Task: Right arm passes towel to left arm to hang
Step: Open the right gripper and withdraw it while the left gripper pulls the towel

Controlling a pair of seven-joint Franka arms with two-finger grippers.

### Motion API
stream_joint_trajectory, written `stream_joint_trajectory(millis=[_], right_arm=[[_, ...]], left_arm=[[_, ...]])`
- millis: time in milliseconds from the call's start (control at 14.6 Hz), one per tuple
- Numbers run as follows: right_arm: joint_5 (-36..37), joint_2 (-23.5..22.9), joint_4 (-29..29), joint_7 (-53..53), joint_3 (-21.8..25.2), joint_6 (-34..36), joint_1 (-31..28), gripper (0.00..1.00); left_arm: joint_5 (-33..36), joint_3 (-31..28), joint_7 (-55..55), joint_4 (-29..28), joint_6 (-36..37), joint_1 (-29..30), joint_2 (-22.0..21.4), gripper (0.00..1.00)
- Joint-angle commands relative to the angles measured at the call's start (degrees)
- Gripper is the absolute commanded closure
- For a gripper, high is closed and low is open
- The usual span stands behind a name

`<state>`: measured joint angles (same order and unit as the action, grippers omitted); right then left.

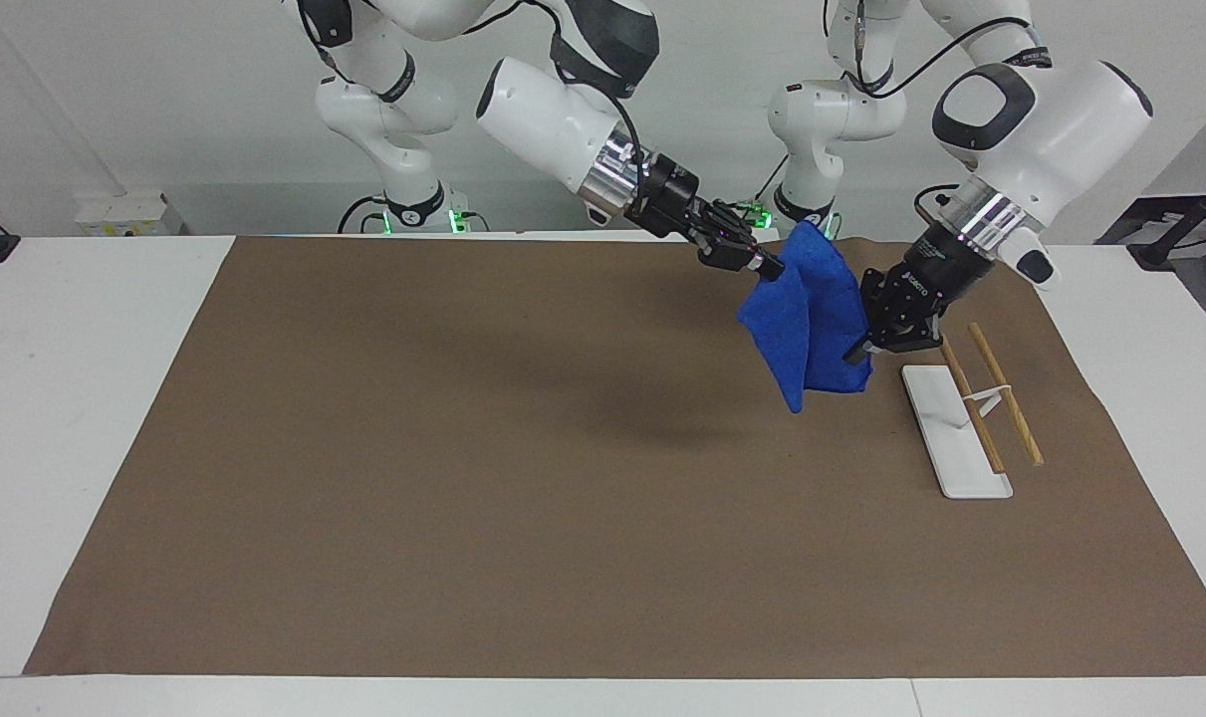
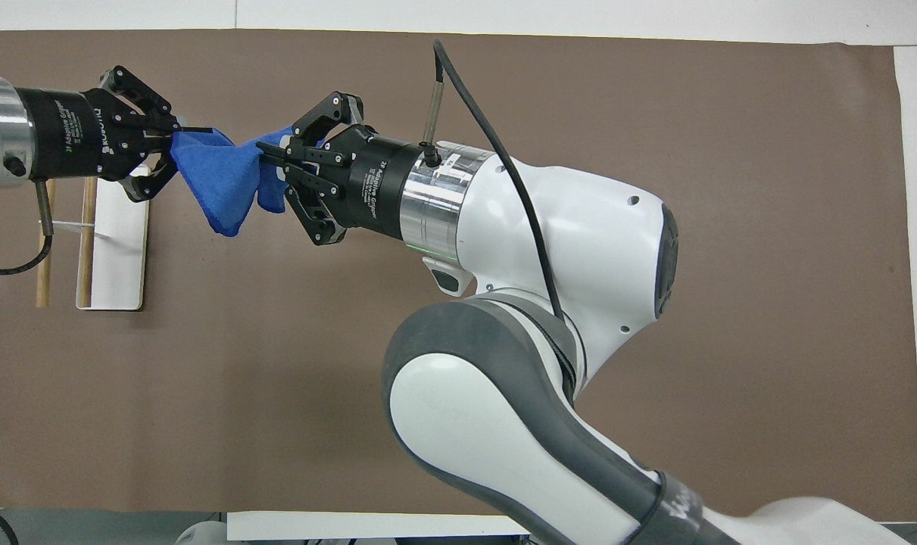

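My right gripper grips the towel's corner (image 2: 276, 144) away from the rods (image 2: 86, 259), so I should open it and back away before my left gripper hangs the towel there.
The blue towel (image 1: 810, 324) hangs in the air, stretched between both grippers, over the brown mat beside the rack. My right gripper (image 1: 765, 266) is shut on its upper corner; it also shows in the overhead view (image 2: 265, 157). My left gripper (image 1: 856, 351) is shut on the towel's edge at the rack's end, over the end of the white rack base (image 1: 953, 430) farther from the robots. In the overhead view the towel (image 2: 214, 175) spans from the left gripper (image 2: 172, 138) to the right one. Its corner loop does not show.
The rack has a white base (image 2: 117, 250) and two wooden rods (image 1: 1003, 396) on a white stand, toward the left arm's end of the table. A brown mat (image 1: 463, 478) covers the white table (image 1: 55, 398).
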<state>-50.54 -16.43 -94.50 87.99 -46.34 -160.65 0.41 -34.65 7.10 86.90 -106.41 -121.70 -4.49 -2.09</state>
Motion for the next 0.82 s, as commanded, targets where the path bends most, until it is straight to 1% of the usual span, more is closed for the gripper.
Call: stream_joint_trajectory(millis=[0, 68, 274, 479, 548, 616, 753], right_arm=[[-0.2, -0.5, 0.6, -1.2, -1.2, 2.1, -1.3, 0.3], [-0.1, -0.4, 0.6, -1.2, -1.1, 2.2, -1.3, 0.01], [1.0, -0.4, 0.6, -2.0, -1.2, 2.1, -1.3, 0.0], [2.0, -0.4, 0.4, -3.9, -1.1, 2.1, -1.3, 0.0], [2.8, -0.3, 0.1, -5.1, -1.1, 2.1, -1.3, 0.0], [3.5, -0.2, -0.1, -6.3, -1.1, 2.2, -1.3, 0.0], [5.8, -0.1, -0.5, -9.7, -1.0, 2.4, -1.5, 0.0]], left_arm=[[1.1, 0.2, 0.0, 1.5, 1.6, 0.9, 0.4, 1.0], [1.1, 0.2, 0.1, 1.6, 1.6, 0.9, 0.4, 1.0], [1.9, 0.2, -0.1, 1.6, 1.5, 0.9, 0.4, 1.0], [6.4, -0.2, -0.9, 3.4, 2.7, 1.6, 0.9, 1.0], [8.5, -0.8, -2.2, 4.4, 2.9, 1.6, 1.3, 1.0], [9.1, -1.3, -3.7, 4.8, 2.9, 1.7, 1.6, 1.0], [9.3, -3.7, -10.6, 4.8, 2.9, 1.7, 1.6, 1.0]])
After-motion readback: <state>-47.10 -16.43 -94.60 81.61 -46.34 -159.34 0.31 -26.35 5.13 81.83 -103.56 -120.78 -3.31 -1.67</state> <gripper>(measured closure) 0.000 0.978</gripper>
